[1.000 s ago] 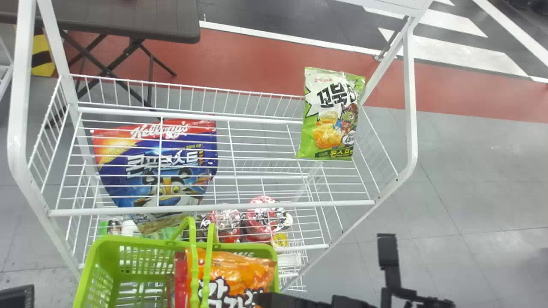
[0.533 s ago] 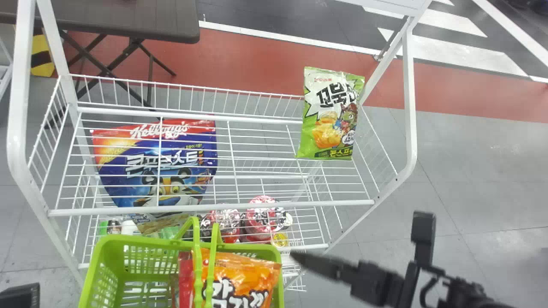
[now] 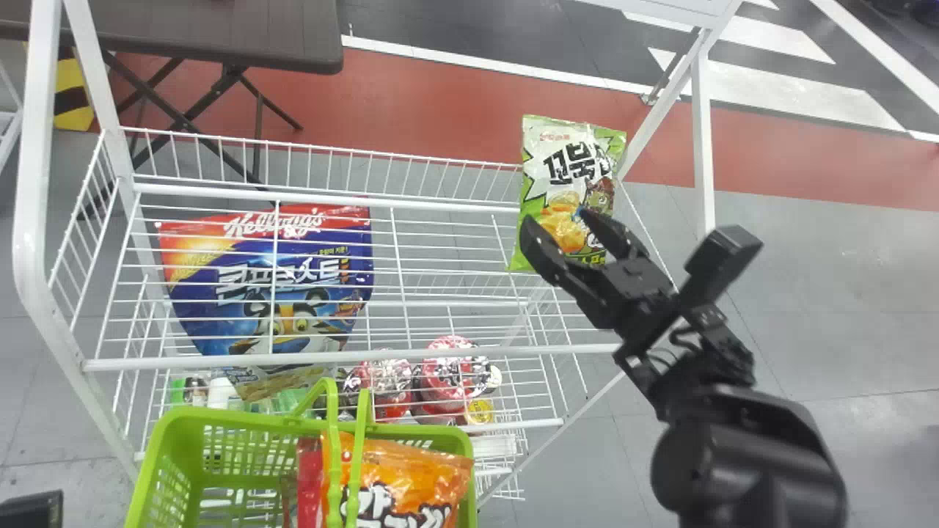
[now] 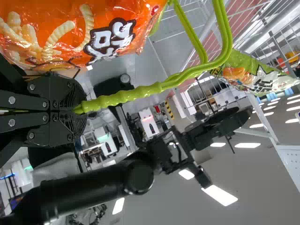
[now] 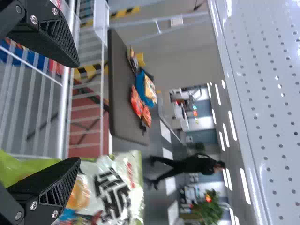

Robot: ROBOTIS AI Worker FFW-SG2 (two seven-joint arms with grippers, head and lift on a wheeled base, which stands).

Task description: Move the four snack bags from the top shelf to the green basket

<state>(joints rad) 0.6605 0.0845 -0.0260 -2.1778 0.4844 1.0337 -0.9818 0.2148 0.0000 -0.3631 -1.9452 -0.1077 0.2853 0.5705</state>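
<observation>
The lower end of the green snack bag (image 3: 568, 189) should bend sharply back around the robot's right gripper when the robot lifts the bag, because the bag has creased, glossy film (image 5: 112, 161).
My right gripper (image 3: 559, 221) is open above the lower part of the green snack bag (image 3: 572, 158), which stands at the right end of the top wire shelf. In the right wrist view the bag (image 5: 112, 187) lies beside one finger of the right gripper (image 5: 77, 112), with nothing held between the two. The green basket (image 3: 242, 418) has an orange snack bag (image 3: 414, 469) and a red one (image 3: 309, 469) inside. In the left wrist view my left gripper (image 4: 78, 110) is shut on the basket's handle (image 4: 150, 89), beside the orange bag (image 4: 112, 28).
A blue cereal bag (image 3: 293, 282) shows through the shelf wires at the left, with red-lidded cups (image 3: 451, 370) lower down. White posts (image 3: 703, 139) frame the rack. A perforated white panel (image 5: 253, 93) and a dark table (image 5: 123, 89) appear in the right wrist view.
The right arm has swung up and forward from the bottom edge by the basket to the green bag, and its two fingers now show spread. The basket shifted slightly right, then back left.
</observation>
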